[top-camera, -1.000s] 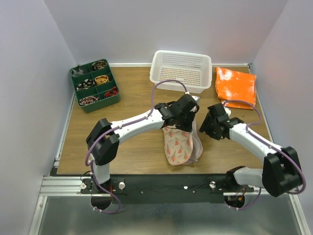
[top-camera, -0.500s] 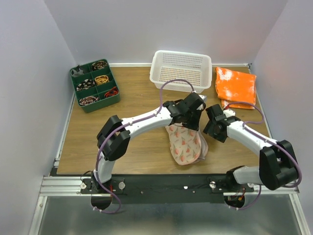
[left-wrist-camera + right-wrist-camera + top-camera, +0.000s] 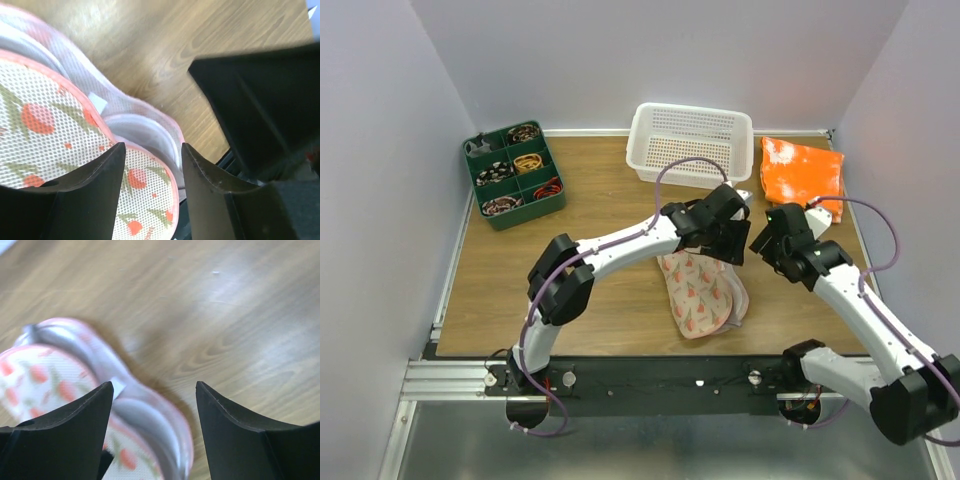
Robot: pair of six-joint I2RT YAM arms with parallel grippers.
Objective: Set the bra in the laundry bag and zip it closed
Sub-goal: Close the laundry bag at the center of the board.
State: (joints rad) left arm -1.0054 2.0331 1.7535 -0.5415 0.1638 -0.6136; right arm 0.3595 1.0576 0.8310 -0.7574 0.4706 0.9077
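Note:
The laundry bag has my left gripper reaching across it and blocking its gaping rim (image 3: pixel 738 290), so my left gripper should move back before my right gripper pinches the printed lid's edge (image 3: pixel 728 284).
The laundry bag (image 3: pixel 702 296), pale pink with a red-and-green fruit print, lies on the wooden table in front of the arms. Its printed lid is on top and the two halves gape along the right rim. My left gripper (image 3: pixel 732 245) hovers over the bag's far end. In the left wrist view it (image 3: pixel 152 150) stands open, with the printed lid (image 3: pixel 50 130) below the fingers and not pinched. My right gripper (image 3: pixel 768 250) is just right of the bag. In the right wrist view it (image 3: pixel 153 387) is open over the bag's gaping rim (image 3: pixel 145 415) and bare wood. The bra is hidden.
A white perforated basket (image 3: pixel 692 145) stands at the back centre, and a folded orange-and-white cloth (image 3: pixel 803 175) lies to its right. A green compartment tray (image 3: pixel 512 175) of small items sits at the back left. The table's front edge runs just below the bag.
My left gripper has opened and let go of the bag's far end, moving right and back. The bag has settled flatter and slightly to the right. My right gripper has drawn back to the right.

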